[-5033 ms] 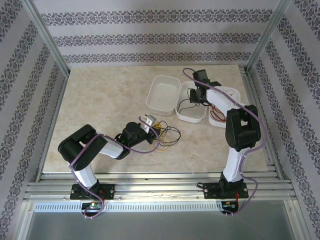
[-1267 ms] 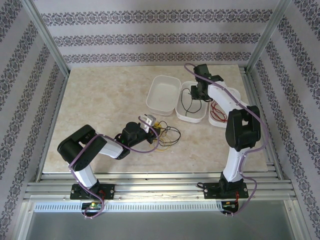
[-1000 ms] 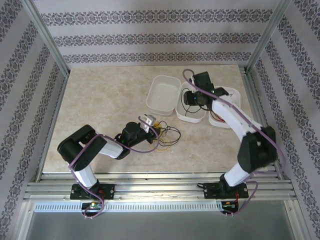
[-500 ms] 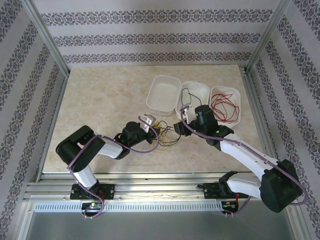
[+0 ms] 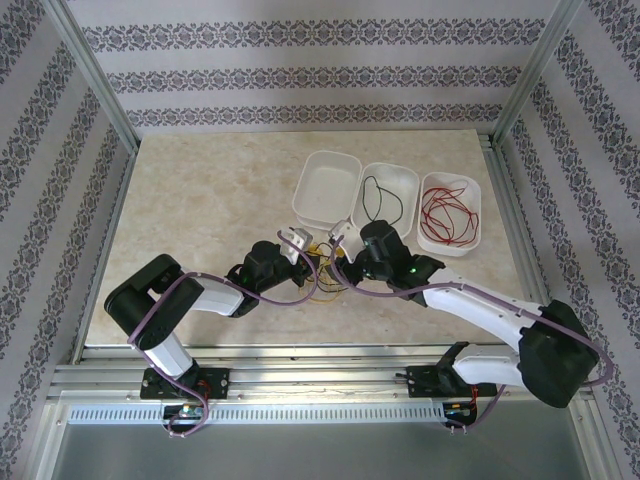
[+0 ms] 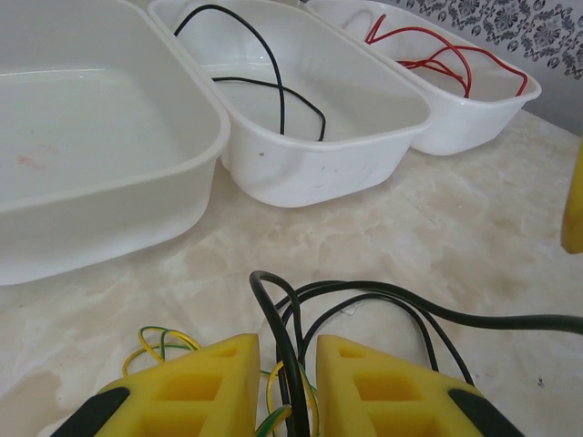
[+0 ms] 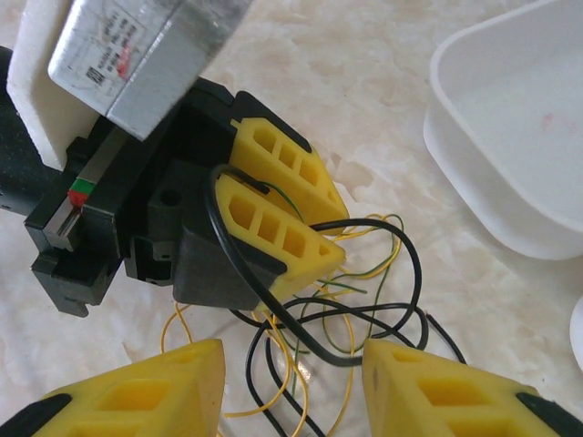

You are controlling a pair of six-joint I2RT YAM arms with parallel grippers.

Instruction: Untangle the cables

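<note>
The black cable's loop passes through the left gripper's fingers [image 6: 291,381] next to the yellow-green wire, so next the left gripper opens while the robot's right gripper lifts the loop [image 7: 341,359] free.
A tangle of black, yellow and yellow-green cables [image 5: 327,277] lies on the table in front of the trays. My left gripper [image 5: 314,253] is shut on the cables; a black cable [image 6: 284,339] and a yellow-green wire run between its narrow yellow fingers [image 6: 219,378]. The right gripper [image 7: 291,360] hangs open just over the tangle [image 7: 314,319], facing the left gripper [image 7: 339,235]; a black loop touches its right finger [image 7: 428,391]. One black cable [image 5: 383,200] lies in the middle tray and a red cable [image 5: 450,212] in the right tray.
Three white trays stand in a row behind the tangle: an empty left one [image 5: 306,200], the middle one [image 5: 400,232] and the right one [image 5: 474,235]. Open marble table stretches to the left and back left. Metal frame rails edge the table.
The right arm has swung from above the middle tray down and left to the tangle, ending close to the left gripper. A black cable stays in the middle tray. The left arm has barely moved.
</note>
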